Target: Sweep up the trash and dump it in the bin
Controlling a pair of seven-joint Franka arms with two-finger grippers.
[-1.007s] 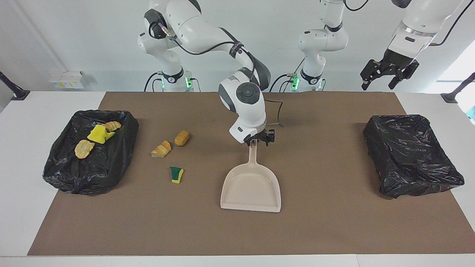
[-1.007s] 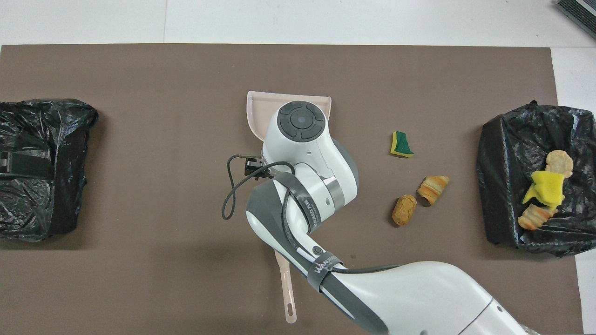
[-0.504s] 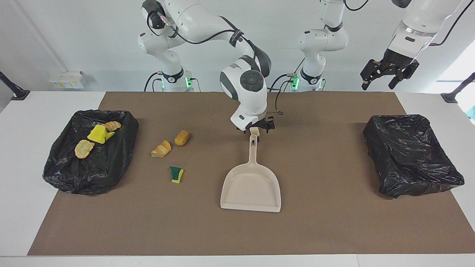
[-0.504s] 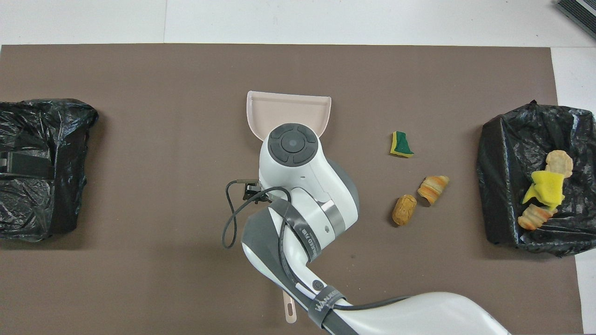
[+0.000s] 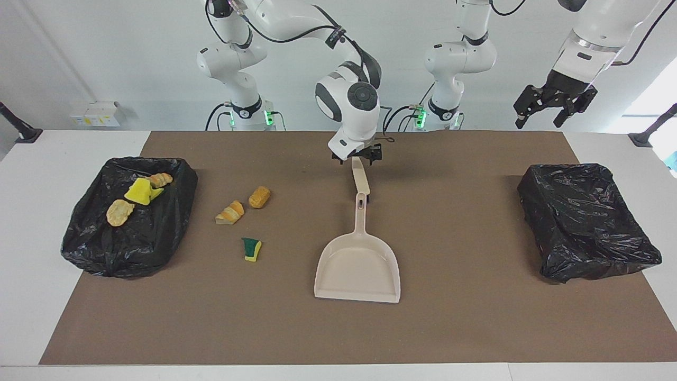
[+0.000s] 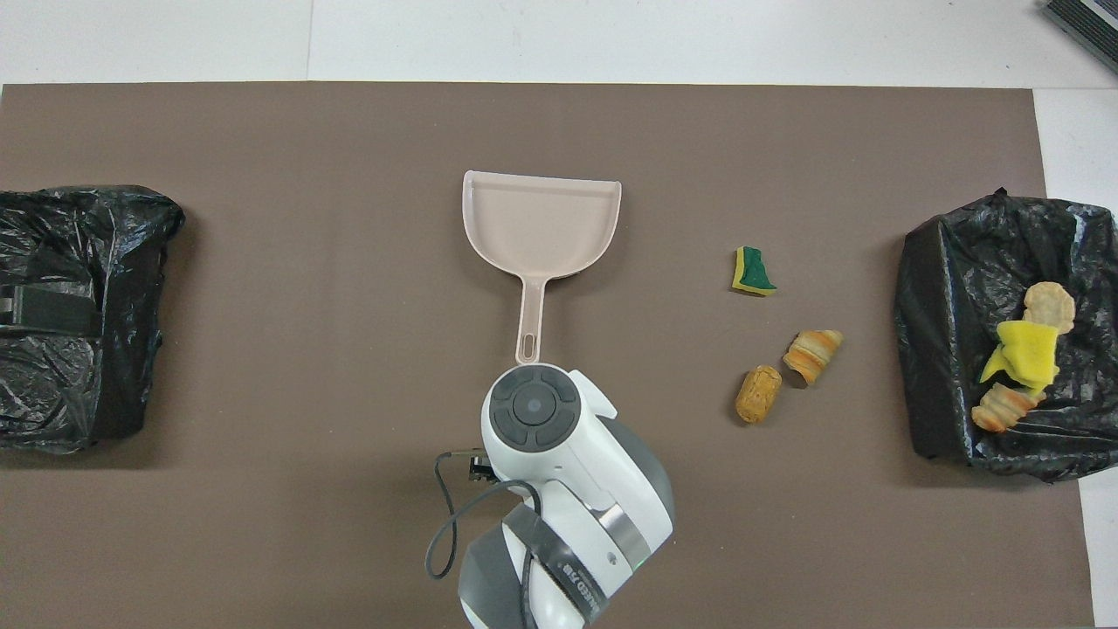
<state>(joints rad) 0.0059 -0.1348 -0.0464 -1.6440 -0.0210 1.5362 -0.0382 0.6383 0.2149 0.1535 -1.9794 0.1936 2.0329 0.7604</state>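
Note:
My right gripper carries on easing back along the beige handle [image 5: 360, 175], which runs straight between its open fingers, until the fingers reach the handle's near end, and then close.
The beige dustpan [image 5: 358, 267] [image 6: 541, 218] lies flat mid-mat with its handle pointing at the robots. My right gripper [image 5: 357, 156] hangs open and holds nothing. It is over the end of a beige stick-like handle [image 5: 362, 181] that lies just nearer the robots than the dustpan. Three trash pieces rest on the mat: a green-and-yellow sponge [image 5: 252, 249] [image 6: 753, 272], a striped orange chunk [image 5: 230, 212] and a brown chunk [image 5: 259, 197]. Three more, with a yellow one [image 5: 140, 191], lie in the bin [image 5: 95, 248]. My left gripper [image 5: 547, 114] waits open, high up.
A second black-lined bin [image 5: 582, 222] [image 6: 79, 314] stands at the left arm's end of the brown mat [image 5: 476, 328]. In the overhead view my right arm's wrist [image 6: 533, 411] covers its own gripper and the stick.
My right gripper has drawn back toward the robots, uncovering the dustpan's handle. The dustpan, the trash and the left arm have stayed put.

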